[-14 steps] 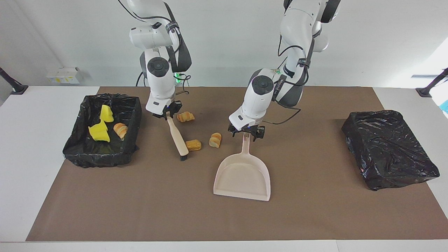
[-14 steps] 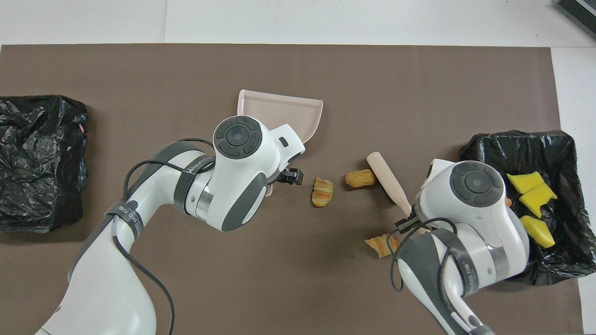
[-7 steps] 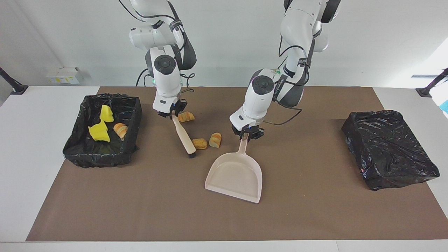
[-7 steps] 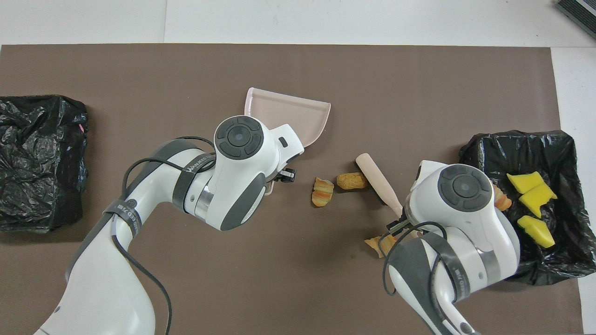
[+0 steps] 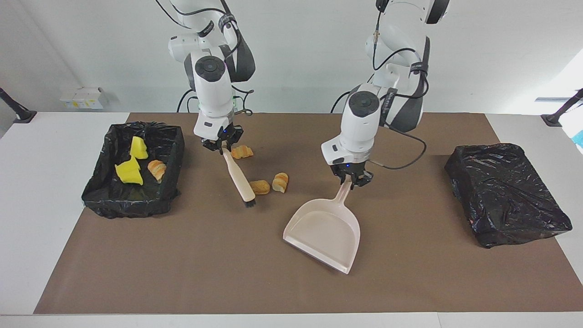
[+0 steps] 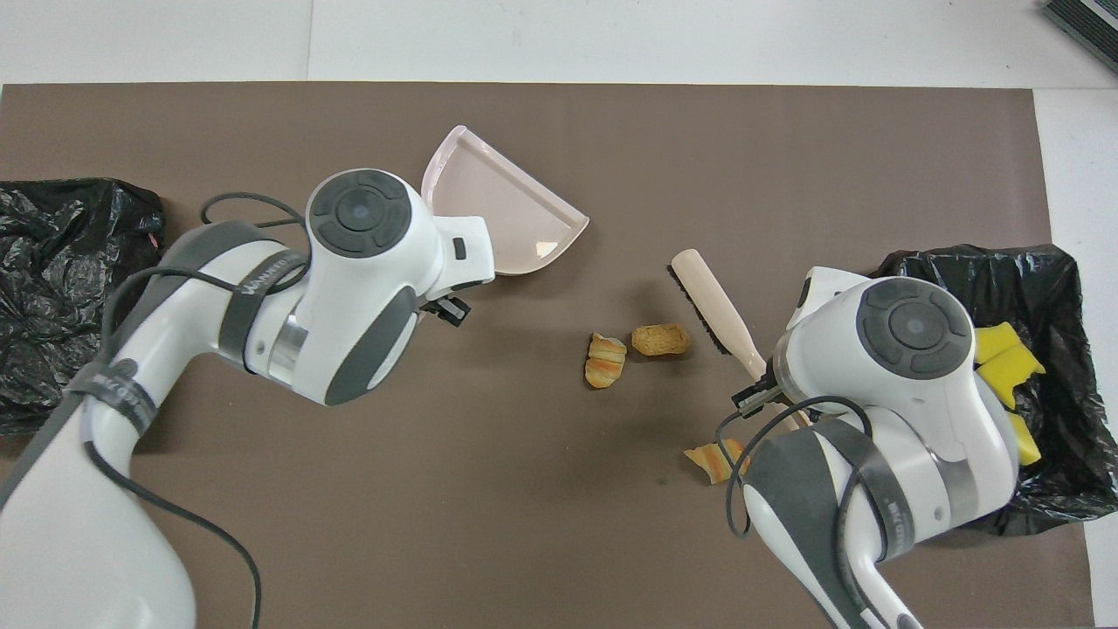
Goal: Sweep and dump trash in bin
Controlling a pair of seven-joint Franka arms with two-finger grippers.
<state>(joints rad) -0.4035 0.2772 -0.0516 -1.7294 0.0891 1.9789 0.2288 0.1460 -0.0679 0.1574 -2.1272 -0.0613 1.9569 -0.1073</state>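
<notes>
My left gripper has the dustpan's opening (image 6: 526, 175) slanting away from the tan lumps, so it should pull the dustpan back and turn its opening toward the lumps (image 6: 604, 360) before sweeping.
My left gripper (image 5: 350, 180) is shut on the handle of the beige dustpan (image 5: 325, 232), which slants over the middle of the mat with its mouth turned away from the robots. The right gripper (image 5: 222, 146) is shut on the handle of the pale brush (image 5: 240, 177), whose dark bristles sit beside two tan trash lumps (image 5: 260, 187) (image 5: 280, 182). A third lump (image 5: 242, 151) lies nearer the robots, by the right gripper. In the overhead view the dustpan (image 6: 498, 218), brush (image 6: 712, 301) and lumps (image 6: 605, 360) show. The black-lined bin (image 5: 105, 200) holds yellow wedges (image 5: 129, 172) and a bread piece (image 5: 157, 169).
A closed black bag-wrapped box (image 5: 505, 193) sits at the left arm's end of the brown mat (image 5: 205, 273). White table surface borders the mat at both ends. A small white box (image 5: 82, 98) stands by the wall.
The left gripper closed on the dustpan handle and carried it toward the left arm's end, turning the pan. The right gripper's brush pushed one lump up beside another.
</notes>
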